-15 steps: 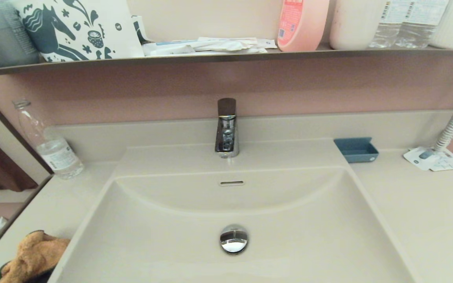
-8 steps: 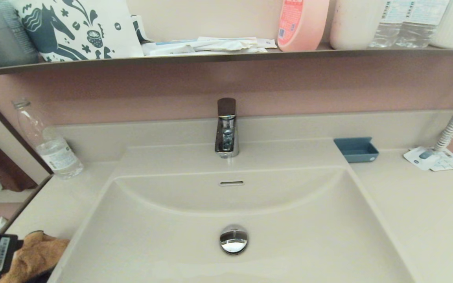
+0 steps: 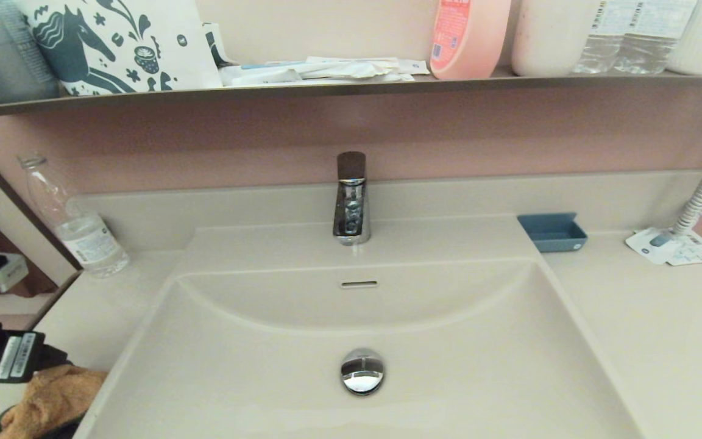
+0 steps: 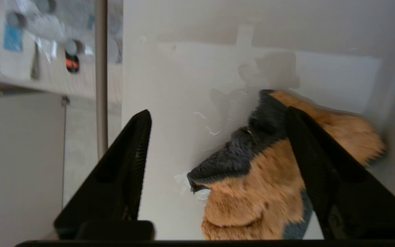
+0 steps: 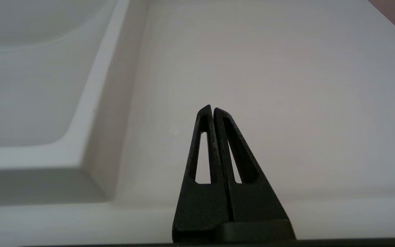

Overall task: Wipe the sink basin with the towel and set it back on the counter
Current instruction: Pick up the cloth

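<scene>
The towel is lying crumpled with a dark grey flap turned over. I expect it to stay bunched and hang in limp folds when I lift it.
The orange-tan towel lies crumpled on the counter at the basin's front left corner. My left arm reaches in from the left edge just above it. In the left wrist view my left gripper is open over the towel, which has a dark grey border. One finger overlaps the cloth and the other stands over bare counter. The sink basin holds only its chrome drain plug. My right gripper is shut and holds nothing, over the counter right of the basin.
A chrome tap stands behind the basin. A clear water bottle is at the back left, and a blue soap dish and paper tags at the back right. A dark-edged shelf with bottles runs overhead.
My left arm has come into the head view from the left edge and moved forward above the towel. The towel has not moved.
</scene>
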### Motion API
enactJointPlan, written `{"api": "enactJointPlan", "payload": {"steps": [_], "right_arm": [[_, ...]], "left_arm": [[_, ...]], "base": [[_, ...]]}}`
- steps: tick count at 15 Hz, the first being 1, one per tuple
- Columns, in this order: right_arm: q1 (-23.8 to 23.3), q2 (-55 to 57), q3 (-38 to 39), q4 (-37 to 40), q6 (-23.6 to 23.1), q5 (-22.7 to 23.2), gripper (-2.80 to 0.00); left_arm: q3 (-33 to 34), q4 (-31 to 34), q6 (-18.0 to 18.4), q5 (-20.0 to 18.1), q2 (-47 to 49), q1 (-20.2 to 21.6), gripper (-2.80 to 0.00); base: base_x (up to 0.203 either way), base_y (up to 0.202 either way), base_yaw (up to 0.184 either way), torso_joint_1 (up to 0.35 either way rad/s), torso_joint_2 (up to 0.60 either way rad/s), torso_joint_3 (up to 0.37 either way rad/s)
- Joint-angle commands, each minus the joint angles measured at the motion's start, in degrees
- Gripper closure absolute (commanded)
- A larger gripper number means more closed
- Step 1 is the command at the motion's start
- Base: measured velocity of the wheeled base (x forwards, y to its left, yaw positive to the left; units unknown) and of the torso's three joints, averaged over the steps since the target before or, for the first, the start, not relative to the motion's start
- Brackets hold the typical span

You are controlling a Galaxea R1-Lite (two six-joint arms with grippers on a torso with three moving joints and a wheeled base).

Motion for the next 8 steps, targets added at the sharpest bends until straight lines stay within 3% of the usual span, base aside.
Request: {"api": "enactJointPlan", "payload": {"steps": [1, 8], "right_arm": [[0.0, 0.1, 0.0, 0.0, 0.0, 0.0, 0.00], [0.0, 0.1, 0.0, 0.0, 0.0, 0.0, 0.00]], "left_arm": [[0.0, 0.2, 0.1, 0.0, 2.6, 1.2, -2.80], [4.6, 0.4, -0.2, -5.6, 5.3, 4.4, -2.80]], "base": [[0.000, 0.000, 0.000, 0.000, 0.00, 0.000], [0.000, 0.000, 0.000, 0.000, 0.00, 0.000]]}}
